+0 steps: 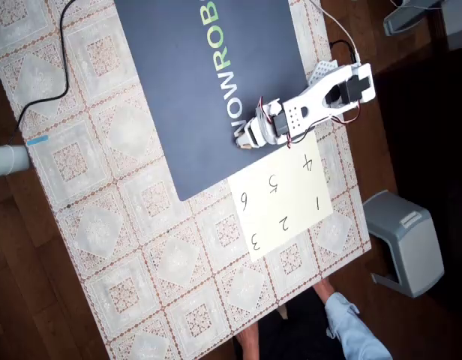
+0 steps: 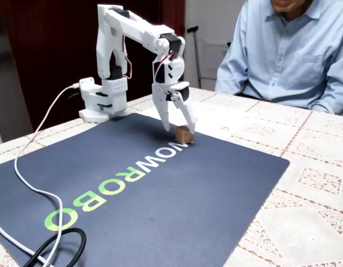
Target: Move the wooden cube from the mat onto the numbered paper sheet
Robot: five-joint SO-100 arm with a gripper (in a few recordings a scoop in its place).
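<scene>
The white W (image 2: 179, 146) is cut off at the wooden cube's lower edge (image 2: 185, 134). I should expect to see the rest of the letter when I lift the cube.
The small tan wooden cube (image 2: 184, 134) rests on the dark navy mat (image 2: 160, 211), just beyond the "W" of its lettering and near the mat's far edge. My white gripper (image 2: 179, 130) points down over the cube, open. One finger stands on each side of the cube, the right one close against it and the left one a little apart. From overhead, the gripper (image 1: 247, 139) covers most of the cube (image 1: 248, 147) at the mat's (image 1: 193, 67) edge. The numbered paper sheet (image 1: 283, 196) lies just past that edge on the lace tablecloth.
A person in a light blue shirt (image 2: 283, 50) sits behind the table, close to the paper. White and black cables (image 2: 32, 194) trail over the mat's near left part. The arm's base (image 2: 102, 100) stands at the back left. A grey stool (image 1: 405, 240) sits off the table.
</scene>
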